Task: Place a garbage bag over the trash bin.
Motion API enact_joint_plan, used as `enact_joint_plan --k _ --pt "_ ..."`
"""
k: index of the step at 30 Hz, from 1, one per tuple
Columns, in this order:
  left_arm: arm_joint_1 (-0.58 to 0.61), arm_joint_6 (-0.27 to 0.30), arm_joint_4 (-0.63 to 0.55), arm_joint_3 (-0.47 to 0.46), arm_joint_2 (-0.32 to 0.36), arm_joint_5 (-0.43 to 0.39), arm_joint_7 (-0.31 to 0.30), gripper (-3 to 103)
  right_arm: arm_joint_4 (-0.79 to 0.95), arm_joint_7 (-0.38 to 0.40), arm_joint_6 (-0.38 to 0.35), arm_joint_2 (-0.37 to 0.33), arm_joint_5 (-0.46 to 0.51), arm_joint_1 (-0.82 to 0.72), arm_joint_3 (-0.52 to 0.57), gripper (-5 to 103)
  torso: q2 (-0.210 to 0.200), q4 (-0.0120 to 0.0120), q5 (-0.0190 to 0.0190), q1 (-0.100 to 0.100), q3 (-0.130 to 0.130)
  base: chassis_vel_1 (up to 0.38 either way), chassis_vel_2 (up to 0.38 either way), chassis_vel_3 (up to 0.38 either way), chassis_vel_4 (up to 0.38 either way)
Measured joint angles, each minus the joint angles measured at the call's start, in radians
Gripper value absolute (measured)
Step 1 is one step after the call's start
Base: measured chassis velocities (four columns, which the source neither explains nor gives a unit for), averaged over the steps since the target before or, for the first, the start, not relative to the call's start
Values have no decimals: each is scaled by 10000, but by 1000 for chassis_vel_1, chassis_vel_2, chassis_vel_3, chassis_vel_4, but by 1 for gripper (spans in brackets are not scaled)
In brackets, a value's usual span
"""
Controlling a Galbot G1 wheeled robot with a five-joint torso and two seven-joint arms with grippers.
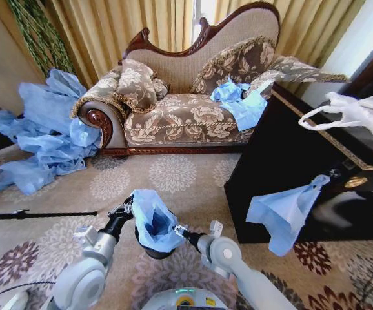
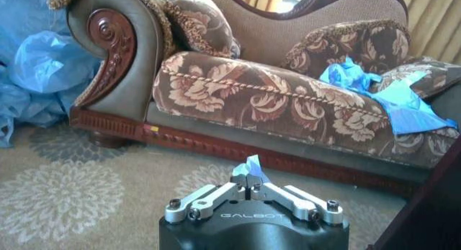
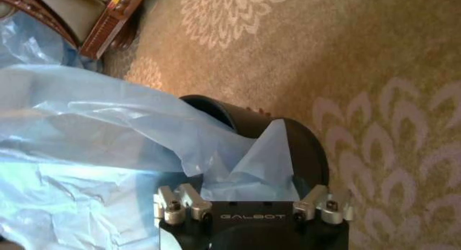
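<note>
The garbage bag will come up freely when the robot lifts the bag's edge, since the trash bin's black rim sticks out past the loose film.
The light-blue garbage bag stands bunched in and above the mouth of the black trash bin, on the carpet just in front of my base. My left gripper is at the bag's left edge, shut on a small tuft of the film. My right gripper is at the bag's right edge, over the bin's rim. Its fingers are spread open with the film lying between them. The bag covers most of the bin's opening; part of the bin's wall is in sight.
An ornate sofa stands ahead with blue bags on its seat. A big heap of blue bags lies at its left. A black cabinet at right carries a white bag and a hanging blue bag. A black rod lies on the carpet.
</note>
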Motion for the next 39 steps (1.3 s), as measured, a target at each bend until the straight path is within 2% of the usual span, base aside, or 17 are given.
enact_joint_plan --k 3,4,6,9,11,12,15,16,19,23,29,39 --pt "12 -27 -8 -2 -31 29 -2 0 -4 -131 4 9 -143 -35 -53 64 0 0 0 0 0 0 0 0 0" --pt "12 -27 -8 -2 -31 29 -2 0 -4 -131 4 9 -143 -35 -53 64 0 0 0 0 0 0 0 0 0" --pt "16 -59 -14 -8 -49 66 -7 0 -4 -281 17 10 -312 -36 -127 53 0 0 0 0 0 0 0 0 0" --pt "8 -66 -40 -10 -56 74 -13 0 -4 -425 31 1 -515 -42 -203 47 0 0 0 0 0 0 0 0 0" --pt "0 -69 -75 -10 -56 87 -19 0 13 -556 45 -22 -739 -58 -283 37 0 0 0 0 0 0 0 0 0" --pt "0 -69 -75 -10 -56 87 -19 0 13 -556 45 -22 -739 -58 -283 37 0 0 0 0 0 0 0 0 0" --pt "3 -85 -113 -25 -106 139 -46 0 145 -668 127 -133 -1158 -65 -450 21 0 0 0 0 0 0 0 0 0" --pt "3 -85 -113 -25 -106 139 -46 0 145 -668 127 -133 -1158 -65 -450 21 0 0 0 0 0 0 0 0 0" --pt "63 -110 -153 -22 -238 248 -47 0 342 -748 172 -263 -1411 -81 -515 4 0 0 1 0 0 0 0 0 0" --pt "69 -113 -170 7 -312 294 -45 0 479 -744 196 -324 -1540 -83 -519 2 0 0 1 0 0 0 0 0 0" --pt "116 -179 -213 -39 -500 417 -84 0 714 -949 298 -518 -2428 -88 -426 0 0 0 1 0 0 0 0 0 0" --pt "452 -259 -422 -242 -1205 671 -496 0 1475 -1538 413 -827 -4012 64 -58 0 0 1 1 0 0 0 0 0 0"
